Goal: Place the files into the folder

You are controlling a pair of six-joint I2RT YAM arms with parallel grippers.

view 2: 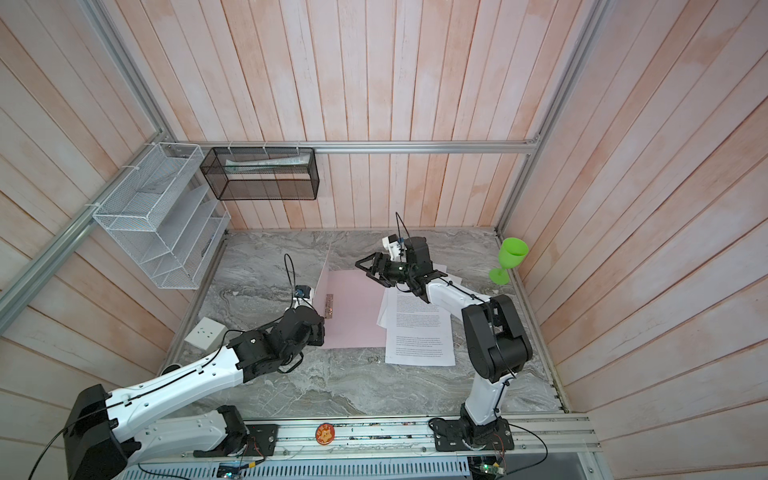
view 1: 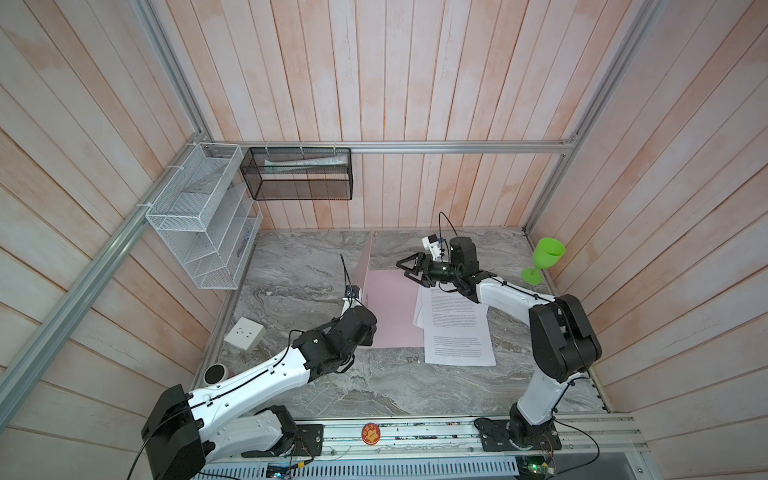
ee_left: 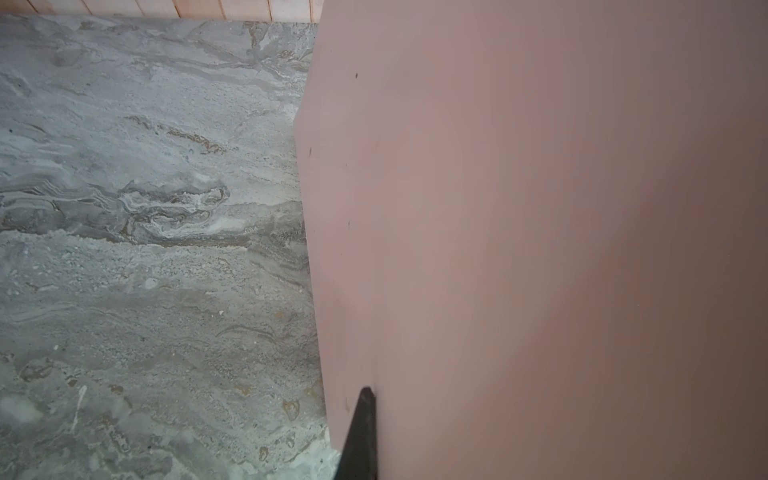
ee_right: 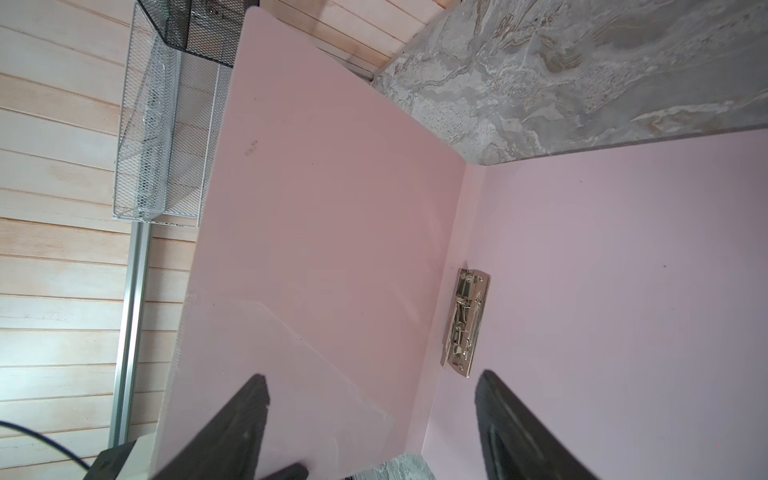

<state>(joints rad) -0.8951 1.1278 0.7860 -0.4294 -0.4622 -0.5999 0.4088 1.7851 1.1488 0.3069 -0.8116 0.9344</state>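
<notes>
The folder's front cover (view 1: 364, 268) is standing straight up, so the robot's right gripper should push the cover's inner side (ee_right: 336, 216) over while its left gripper opens and lifts clear of the cover.
The pale pink folder (view 1: 390, 307) (view 2: 353, 311) lies open on the marble table. Its front cover (ee_left: 540, 208) (ee_right: 332, 208) stands upright, and my left gripper (ee_left: 370, 392) is shut on the near edge of that cover. A silver clip (ee_right: 465, 322) (view 2: 329, 305) sits beside the inner spine. The files (view 1: 457, 328) (view 2: 419, 332), white printed sheets, lie fanned to the right of the folder and overlap its right edge. My right gripper (view 1: 402, 270) (view 2: 361, 269) (ee_right: 370, 382) hovers open over the folder's far right part, with nothing between its fingers.
A green goblet (view 1: 544, 257) stands at the table's far right edge. A white wire rack (view 1: 199, 220) and a black mesh basket (view 1: 297, 174) hang on the walls at the back left. A white socket block (view 1: 245, 332) and a round black-topped object (view 1: 215, 372) lie at the left.
</notes>
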